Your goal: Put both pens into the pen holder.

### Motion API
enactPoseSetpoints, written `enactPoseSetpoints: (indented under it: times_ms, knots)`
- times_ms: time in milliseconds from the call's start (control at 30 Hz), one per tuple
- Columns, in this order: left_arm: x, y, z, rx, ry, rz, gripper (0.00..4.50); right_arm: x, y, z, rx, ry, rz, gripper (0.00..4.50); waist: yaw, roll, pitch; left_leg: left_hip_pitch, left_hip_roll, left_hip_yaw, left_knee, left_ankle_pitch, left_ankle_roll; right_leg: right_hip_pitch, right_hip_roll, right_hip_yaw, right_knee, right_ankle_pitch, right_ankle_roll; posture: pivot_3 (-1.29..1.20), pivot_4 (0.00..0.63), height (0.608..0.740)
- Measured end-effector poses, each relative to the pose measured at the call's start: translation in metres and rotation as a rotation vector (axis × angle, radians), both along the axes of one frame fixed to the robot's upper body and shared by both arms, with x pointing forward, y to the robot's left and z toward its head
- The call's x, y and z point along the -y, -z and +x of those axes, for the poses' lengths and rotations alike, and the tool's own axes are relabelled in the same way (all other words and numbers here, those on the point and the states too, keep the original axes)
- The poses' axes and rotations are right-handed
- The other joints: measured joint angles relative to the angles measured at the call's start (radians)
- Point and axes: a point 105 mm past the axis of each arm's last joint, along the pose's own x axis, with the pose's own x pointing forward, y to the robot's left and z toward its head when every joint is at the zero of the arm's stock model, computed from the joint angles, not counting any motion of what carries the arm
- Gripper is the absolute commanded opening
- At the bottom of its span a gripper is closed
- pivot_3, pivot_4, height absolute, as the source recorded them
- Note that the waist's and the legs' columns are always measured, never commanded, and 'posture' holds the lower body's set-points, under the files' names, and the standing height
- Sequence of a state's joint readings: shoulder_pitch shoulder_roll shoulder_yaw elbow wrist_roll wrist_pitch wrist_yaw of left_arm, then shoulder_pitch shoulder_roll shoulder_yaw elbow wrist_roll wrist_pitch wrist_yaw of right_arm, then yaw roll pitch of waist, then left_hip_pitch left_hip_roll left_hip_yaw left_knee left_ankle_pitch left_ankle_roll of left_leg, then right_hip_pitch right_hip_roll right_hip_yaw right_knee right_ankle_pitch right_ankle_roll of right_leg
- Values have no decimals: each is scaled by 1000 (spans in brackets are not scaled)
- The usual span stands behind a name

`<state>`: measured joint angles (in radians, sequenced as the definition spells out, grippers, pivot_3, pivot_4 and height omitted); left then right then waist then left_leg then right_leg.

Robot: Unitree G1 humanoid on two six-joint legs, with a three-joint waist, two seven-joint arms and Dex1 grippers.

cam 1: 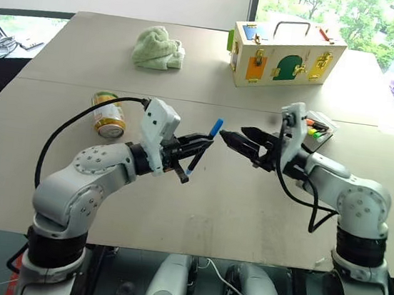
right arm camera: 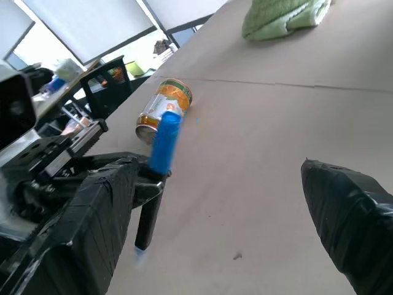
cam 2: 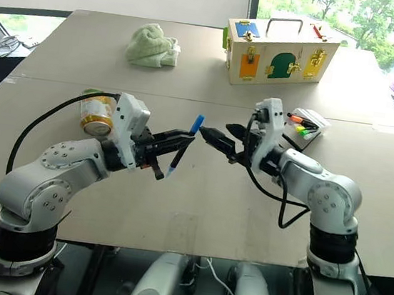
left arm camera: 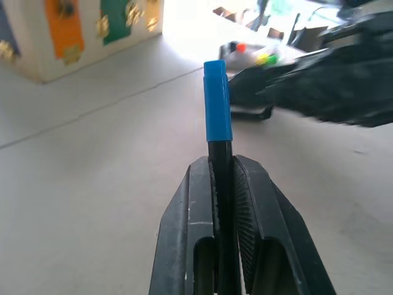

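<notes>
The robot's right gripper should take the pen's upper blue end [cam 1: 217,127], because the pen holder [cam 1: 322,130] is behind the right gripper and far from the pen in the left gripper.
My left gripper [cam 1: 203,144] is shut on the black barrel of a pen [cam 1: 216,127] with blue ends, holding it tilted above the table's middle. In the left wrist view the pen [left arm camera: 217,101] rises between the two closed fingers [left arm camera: 193,203]. My right gripper [cam 1: 231,138] is open and points at the pen from the right, a short gap away, with nothing between its fingers [right arm camera: 344,215]. The pen holder [cam 1: 319,129] sits on the table behind the right arm. An orange end and yellow and green highlighter ends show at it.
A drink can [cam 1: 109,116] lies on its side left of the left arm. At the table's far side a green cloth [cam 1: 159,48] is bunched up and a wooden box [cam 1: 286,54] with coloured doors and latches stands to its right.
</notes>
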<state>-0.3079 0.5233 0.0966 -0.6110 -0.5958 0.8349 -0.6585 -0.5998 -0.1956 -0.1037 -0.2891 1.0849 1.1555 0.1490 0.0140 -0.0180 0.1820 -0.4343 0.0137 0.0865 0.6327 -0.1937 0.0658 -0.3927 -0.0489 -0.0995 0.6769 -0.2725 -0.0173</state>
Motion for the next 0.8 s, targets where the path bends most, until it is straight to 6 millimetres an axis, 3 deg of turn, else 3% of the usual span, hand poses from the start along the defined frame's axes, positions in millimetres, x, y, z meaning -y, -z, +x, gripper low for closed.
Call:
enactPoseSetpoints:
  times_ms: [100,133,233,333,367,467,533,633,667,733,800]
  knots:
    - [12,-3,-5,69,55,12,0,-6,-13,0,-19,-42,40,3653,0,0,0,0,0,0,0,2,4,0,0,0,0,0,0,0,150,740]
    - [15,-3,-5,85,62,17,0,-6,-15,-1,-27,-54,44,3033,0,0,0,0,0,0,0,2,4,0,0,0,0,0,0,0,150,740]
    - [17,-1,-4,104,60,28,0,-8,-13,-4,-61,-76,50,1825,-2,0,0,0,0,1,-1,2,5,-1,1,1,1,0,0,0,150,740]
    - [17,0,-2,106,54,29,0,-9,-14,-8,-70,-102,53,319,-3,0,0,0,0,1,-1,2,5,-1,2,1,1,0,0,0,150,740]
    - [18,0,-2,109,55,26,0,-8,-14,-9,-70,-104,50,78,-3,0,0,0,0,1,-1,2,5,-1,2,1,1,0,0,0,150,740]
    - [20,-1,-3,109,68,11,0,-5,-16,-11,-68,-104,49,83,-2,0,0,0,0,1,-1,2,5,-1,2,1,1,0,1,0,150,740]
    - [20,0,-3,65,91,-40,1013,-4,-16,-12,-58,-94,44,83,-2,0,0,0,0,1,-1,2,5,-1,2,1,1,0,1,0,150,740]
    - [17,-6,-6,44,115,-85,2075,4,-17,-6,-51,-36,48,83,-2,0,0,-1,0,1,-1,2,5,-2,2,1,1,0,1,0,150,740]
    - [16,-8,-7,42,124,-90,2712,12,-20,-2,-24,15,42,83,-1,0,0,-1,0,1,-1,2,5,-2,2,1,1,-1,2,0,150,740]
    - [14,-10,-8,36,130,-95,3574,29,-27,4,39,98,3,82,1,0,0,-1,0,1,-1,2,6,-2,2,1,1,-1,3,0,150,740]
    - [8,-9,-8,12,132,-74,4401,59,-38,7,174,209,-124,82,3,0,0,-3,0,1,-1,2,6,-3,2,1,0,-2,4,0,150,740]
